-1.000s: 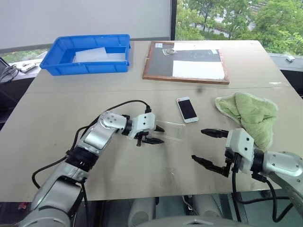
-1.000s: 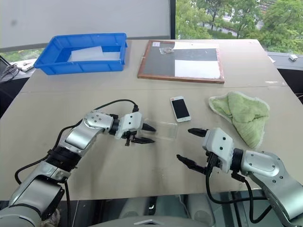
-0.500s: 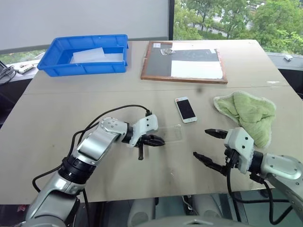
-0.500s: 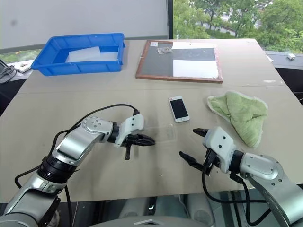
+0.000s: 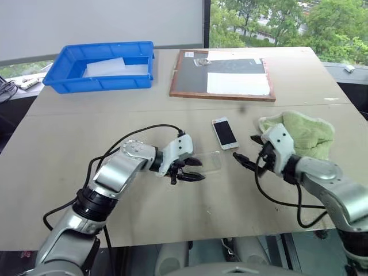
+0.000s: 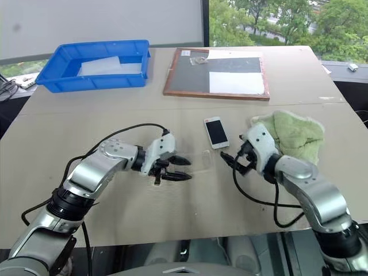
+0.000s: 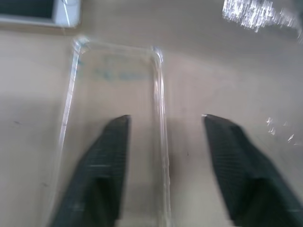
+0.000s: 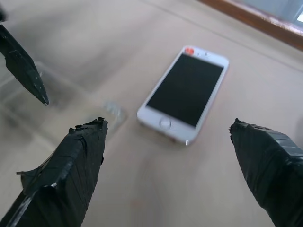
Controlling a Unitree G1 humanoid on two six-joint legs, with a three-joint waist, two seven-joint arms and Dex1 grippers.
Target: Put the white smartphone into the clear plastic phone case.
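The clear plastic phone case (image 5: 209, 161) looks barely bigger, so I expect the white smartphone (image 5: 225, 133) to go in partway and need a push when I lower it in.
The white smartphone (image 5: 225, 133) lies flat on the table, black screen up. Just nearer and to its left lies the clear plastic phone case (image 5: 211, 161), a faint glossy outline. My left gripper (image 5: 197, 169) is open at the case's near end. In the left wrist view the left gripper (image 7: 164, 118) has one finger over the case (image 7: 113, 90) and the other outside it, so one long edge runs between them. My right gripper (image 5: 245, 148) is open just right of the phone. In the right wrist view the right gripper (image 8: 168, 124) points at the phone (image 8: 184, 94).
A blue bin (image 5: 57, 80) holding white sheets stands at the back left. A framed dark board (image 5: 224, 75) lies at the back centre. A green cloth (image 5: 307, 135) is bunched right behind my right arm. The table's front edge runs close below both arms.
My right gripper has swung forward from near the front edge to just beside the phone. My left gripper, shut half a second ago, now stands open at the case and has edged slightly to the right.
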